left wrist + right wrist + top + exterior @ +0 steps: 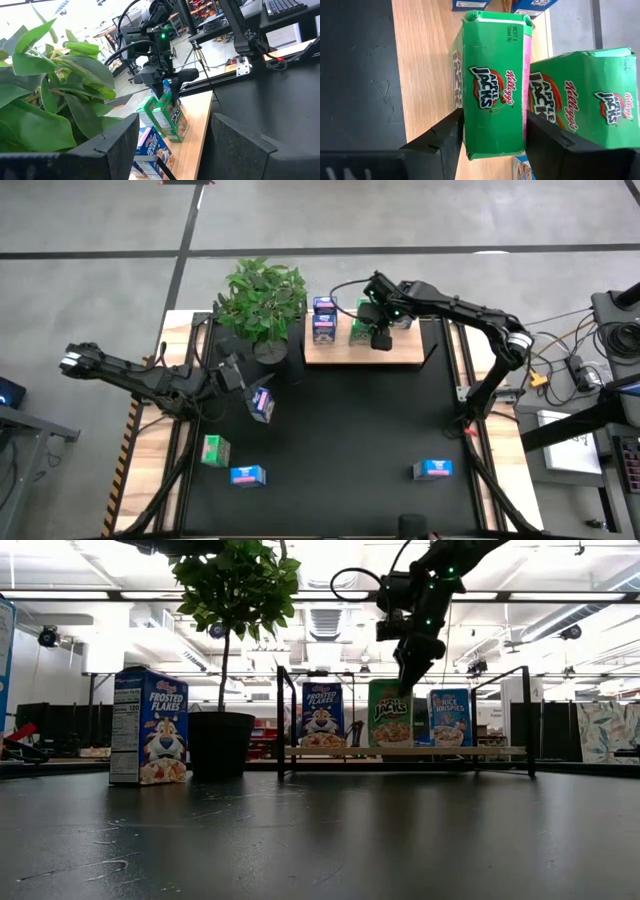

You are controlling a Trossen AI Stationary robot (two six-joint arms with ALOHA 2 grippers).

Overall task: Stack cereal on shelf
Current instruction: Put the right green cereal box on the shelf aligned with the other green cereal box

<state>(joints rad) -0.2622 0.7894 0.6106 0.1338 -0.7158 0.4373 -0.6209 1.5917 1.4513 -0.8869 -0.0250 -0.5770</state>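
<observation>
I should let go of the front green box (495, 60) with my right gripper and nudge its side (496, 18) with closed fingers, because the box stands out of line with the rear green box.
The wooden shelf (410, 352) lies at the mat's far edge and carries dark blue boxes (323, 320), two green boxes and a light blue box (450, 717). My right gripper (380, 335) points down over the shelf, its fingers closed on one green cereal box (492, 85); the second green box (590, 95) stands right beside it. My left gripper (232, 375) is open and empty above the mat's left side, next to a dark blue box (262, 404) that stands upright on the mat (150, 725). My right gripper pinches the green box between its two fingers (450, 137), at the box's upper end (492, 147), one finger on each broad face, front and back. The fingers come from above, pointing down. The box stands upright with its bottom on the shelf (390, 712).
A potted plant (262, 305) stands at the shelf's left end, close to my left arm. A green box (215, 450) and a light blue box (247, 475) lie on the mat's near left, and another light blue box (432, 469) lies near right. The mat's middle is bare.
</observation>
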